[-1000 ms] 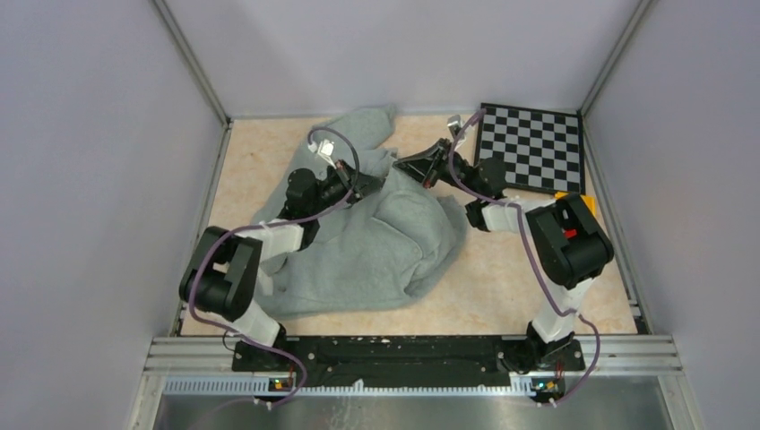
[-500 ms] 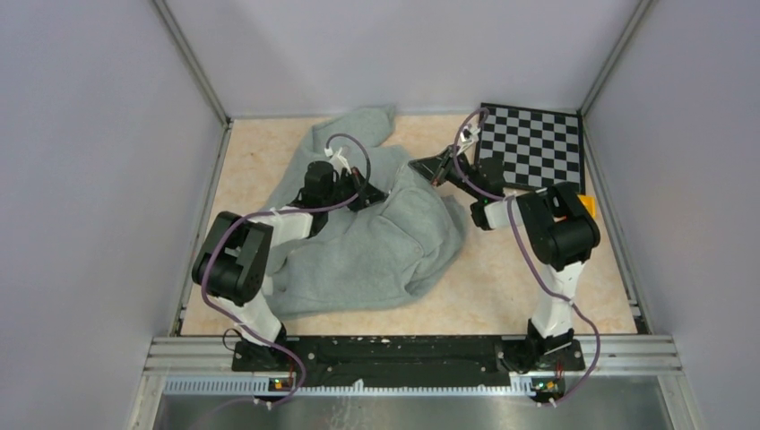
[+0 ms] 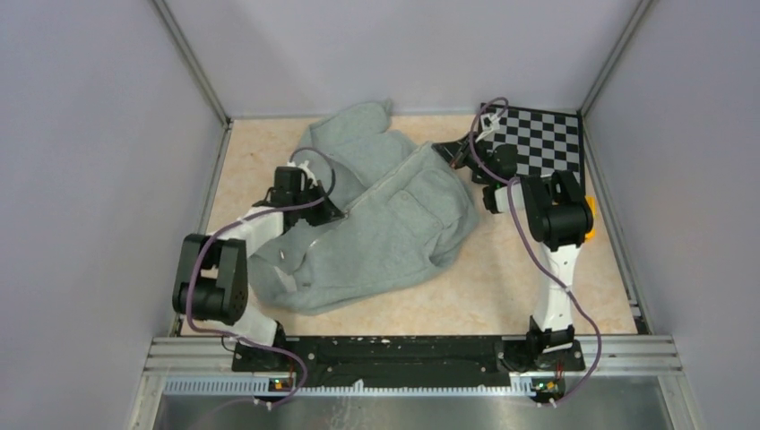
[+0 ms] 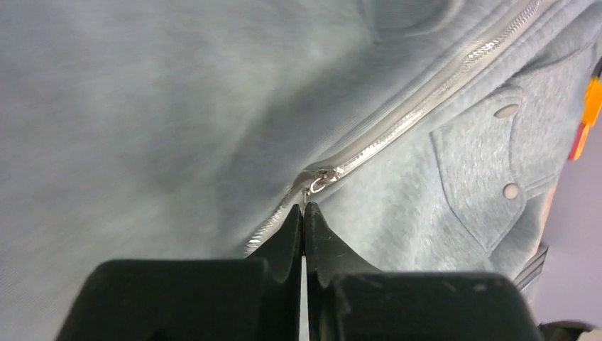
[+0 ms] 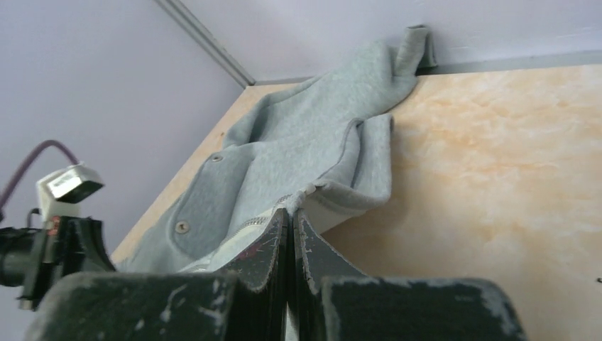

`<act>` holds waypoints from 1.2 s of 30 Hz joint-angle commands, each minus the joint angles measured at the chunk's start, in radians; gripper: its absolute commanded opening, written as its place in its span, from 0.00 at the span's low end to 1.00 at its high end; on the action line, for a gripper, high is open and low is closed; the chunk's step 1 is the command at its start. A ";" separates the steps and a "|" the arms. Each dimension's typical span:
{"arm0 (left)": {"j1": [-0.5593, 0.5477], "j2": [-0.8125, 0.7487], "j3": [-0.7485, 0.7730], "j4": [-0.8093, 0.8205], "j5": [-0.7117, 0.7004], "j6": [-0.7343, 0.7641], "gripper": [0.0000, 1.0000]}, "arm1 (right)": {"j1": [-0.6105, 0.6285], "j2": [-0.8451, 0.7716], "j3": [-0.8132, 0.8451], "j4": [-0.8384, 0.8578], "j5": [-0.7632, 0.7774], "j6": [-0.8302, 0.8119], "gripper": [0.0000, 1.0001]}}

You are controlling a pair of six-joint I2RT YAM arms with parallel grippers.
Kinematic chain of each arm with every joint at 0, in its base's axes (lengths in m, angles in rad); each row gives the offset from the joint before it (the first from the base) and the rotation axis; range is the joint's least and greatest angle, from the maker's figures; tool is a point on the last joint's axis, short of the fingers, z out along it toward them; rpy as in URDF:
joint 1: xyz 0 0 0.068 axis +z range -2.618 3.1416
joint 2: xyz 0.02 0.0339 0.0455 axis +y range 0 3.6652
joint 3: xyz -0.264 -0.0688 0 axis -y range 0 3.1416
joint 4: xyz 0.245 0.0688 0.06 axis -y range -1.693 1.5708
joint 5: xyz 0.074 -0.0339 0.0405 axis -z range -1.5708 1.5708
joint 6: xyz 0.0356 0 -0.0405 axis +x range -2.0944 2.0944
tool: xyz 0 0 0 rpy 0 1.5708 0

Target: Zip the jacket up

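My left gripper is drawing the pull and should keep drawing it until the slider gets to the collar end, because the zipper (image 3: 385,183) runs straight from my right gripper to the slider.
The light-grey fleece jacket (image 3: 394,233) lies across the middle of the floor, and its pale zipper (image 3: 384,182) runs in a straight line between my two grippers. My left gripper (image 3: 333,213) is shut on the metal zipper pull (image 4: 307,197), just below the slider (image 4: 324,177). The zipper (image 4: 426,106) looks joined from the slider to the upper right. A patch pocket with two snaps (image 4: 490,163) lies beside it. My right gripper (image 3: 445,150) is shut on the jacket's edge at the zipper's end (image 5: 312,192), low over the floor.
A black-and-white checkerboard (image 3: 538,143) lies at the back right, close behind the right arm. A small orange object (image 3: 588,229) sits by the right wall. Grey walls enclose the floor on three sides. One sleeve (image 3: 363,121) reaches the back wall.
My left gripper has moved left and nearer with the zipper pull. My right gripper has moved back and right with the jacket's edge. The jacket front is now stretched between them.
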 commanded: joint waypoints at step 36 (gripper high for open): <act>0.219 -0.788 0.018 -0.983 -0.290 -0.050 0.00 | -0.110 0.316 0.484 -0.203 0.259 -0.060 0.00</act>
